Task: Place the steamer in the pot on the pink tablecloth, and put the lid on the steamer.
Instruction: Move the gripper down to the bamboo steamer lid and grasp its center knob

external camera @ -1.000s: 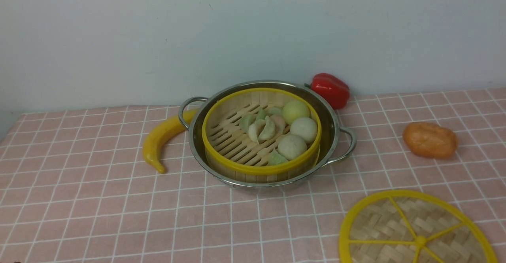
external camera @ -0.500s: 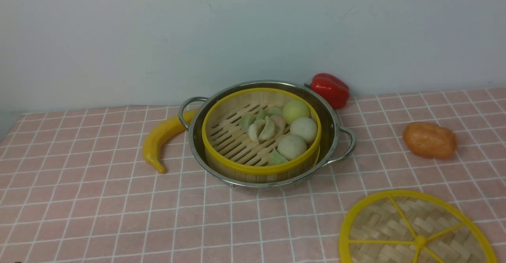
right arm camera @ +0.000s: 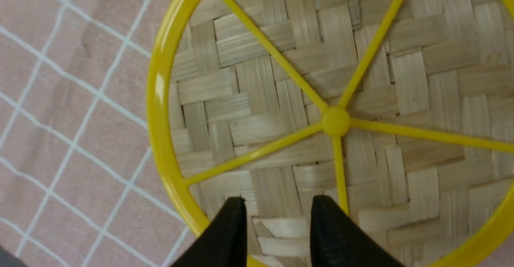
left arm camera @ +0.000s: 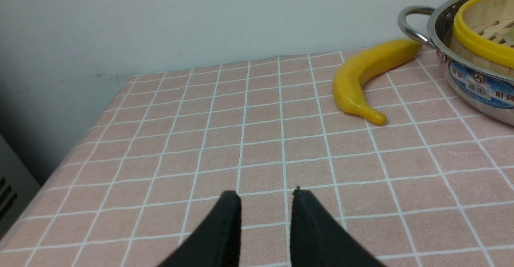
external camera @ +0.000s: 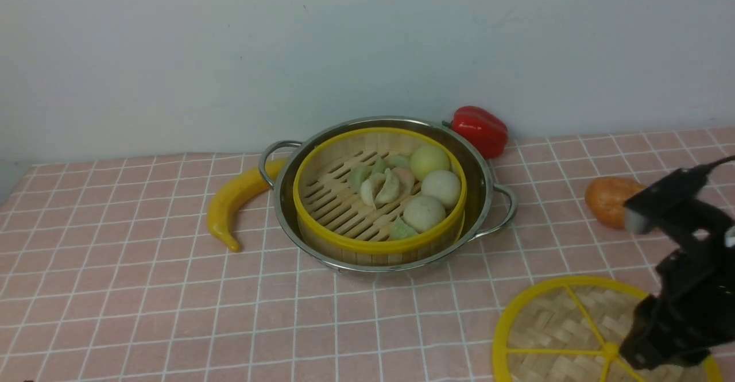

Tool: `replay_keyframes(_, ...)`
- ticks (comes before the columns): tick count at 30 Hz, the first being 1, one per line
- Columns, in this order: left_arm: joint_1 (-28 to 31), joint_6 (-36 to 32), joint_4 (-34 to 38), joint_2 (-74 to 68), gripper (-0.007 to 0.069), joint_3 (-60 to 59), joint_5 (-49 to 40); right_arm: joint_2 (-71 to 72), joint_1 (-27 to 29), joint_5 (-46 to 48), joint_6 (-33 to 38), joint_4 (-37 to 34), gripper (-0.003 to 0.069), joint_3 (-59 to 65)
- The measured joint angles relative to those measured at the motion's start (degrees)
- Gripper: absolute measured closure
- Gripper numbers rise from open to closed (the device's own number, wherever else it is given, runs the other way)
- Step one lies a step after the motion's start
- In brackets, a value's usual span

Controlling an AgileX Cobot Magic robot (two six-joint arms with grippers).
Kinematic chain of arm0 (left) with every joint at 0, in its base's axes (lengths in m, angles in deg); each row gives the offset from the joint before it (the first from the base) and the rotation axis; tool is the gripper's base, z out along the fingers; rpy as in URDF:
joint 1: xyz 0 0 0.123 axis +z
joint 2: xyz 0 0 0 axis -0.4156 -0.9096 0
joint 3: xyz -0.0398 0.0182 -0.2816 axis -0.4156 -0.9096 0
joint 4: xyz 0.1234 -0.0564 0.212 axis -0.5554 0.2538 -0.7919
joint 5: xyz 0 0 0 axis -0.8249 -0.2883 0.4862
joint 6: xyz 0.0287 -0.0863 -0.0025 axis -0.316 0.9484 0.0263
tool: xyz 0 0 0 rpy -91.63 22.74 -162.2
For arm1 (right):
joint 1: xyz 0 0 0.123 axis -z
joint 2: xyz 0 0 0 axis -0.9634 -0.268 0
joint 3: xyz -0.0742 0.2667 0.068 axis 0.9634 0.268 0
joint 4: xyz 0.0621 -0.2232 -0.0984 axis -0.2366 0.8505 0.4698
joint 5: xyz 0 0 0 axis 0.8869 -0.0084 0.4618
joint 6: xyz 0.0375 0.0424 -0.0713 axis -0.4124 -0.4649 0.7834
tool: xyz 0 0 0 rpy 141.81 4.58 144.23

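Note:
The lid [external camera: 608,348] will sit level over the steamer and hide the buns [external camera: 441,188] when I lower it, because the buns are below the steamer's yellow rim.
The steamer [external camera: 333,204], holding buns and dumplings, sits inside the steel pot [external camera: 484,166] on the pink tablecloth [external camera: 143,290]. Near the front right, the woven lid [external camera: 551,324] lies flat on the cloth. My right arm [external camera: 683,290] reaches in above the lid's right side. In the right wrist view my right gripper [right arm camera: 279,202] is open over the lid [right arm camera: 281,78], close to its yellow hub, with nothing between the fingers. My left gripper [left arm camera: 265,194] is open and empty above bare cloth. From there the pot [left arm camera: 474,86] and steamer [left arm camera: 478,42] are well off to one side.
A yellow banana [external camera: 232,201] lies against the pot's left handle. A red pepper [external camera: 479,129] sits behind the pot by the wall. An orange lump [external camera: 606,198] lies right of the pot, partly behind my right arm. The cloth's left edge [left arm camera: 80,138] drops off near the left gripper.
My right arm has come into the front view from the right and now hangs over the lid, covering part of the orange lump. Pot, steamer and lid have not moved.

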Motion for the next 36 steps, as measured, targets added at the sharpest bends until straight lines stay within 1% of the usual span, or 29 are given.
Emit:
replay_keyframes(1, 0.0, 0.0, 0.0, 0.0, 0.0444, 0.0, 0.0, -2.61, -1.67, -0.18, -2.32, 1.83, 0.0416, -2.0)
replay_keyframes(4, 0.0, 0.0, 0.0, 0.0, 0.0443, 0.0, 0.0, -6.36, -3.88, -0.08, -5.78, 4.79, 0.0416, -6.04)
replay_keyframes(8, 0.0, 0.0, 0.0, 0.0, 0.0434, 0.0, 0.0, -9.01, -4.6, 1.08, -9.22, 6.74, 0.0416, -9.24)
replay_keyframes(9, 0.0, -0.03, 0.0, 0.0, 0.0433, 0.0, 0.0, -10.24, -4.6, 1.87, -11.07, 7.71, 0.0416, -9.91)
replay_keyframes(12, 0.0, -0.03, 0.0, 0.0, 0.0426, 0.0, 0.0, -12.07, -4.6, 3.86, -13.12, 9.49, 0.0416, -9.97)
replay_keyframes(15, 0.0, -0.03, 0.0, 0.0, 0.0423, 0.0, 0.0, -13.87, -4.6, 5.25, -14.12, 10.43, 0.0416, -9.97)
replay_keyframes(22, 0.0, -0.03, 0.0, 0.0, 0.0413, 0.0, 0.0, -16.11, -4.6, 3.06, -14.42, 10.72, 0.0416, -9.91)
replay_keyframes(31, 0.0, -0.03, 0.0, 0.0, 0.0403, 0.0, 0.0, -20.04, -4.6, 3.09, -14.89, 10.72, 0.0418, -9.97)
replay_keyframes(34, 0.0, -0.03, 0.0, 0.0, 0.0398, 0.0, 0.0, -20.17, -4.6, 3.53, -15.99, 10.74, 0.0441, -10.02)
replay_keyframes(36, 0.0, -0.03, 0.0, 0.0, 0.0392, 0.0, 0.0, -20.17, -4.6, 4.21, -17.04, 10.86, 0.051, -10.02)
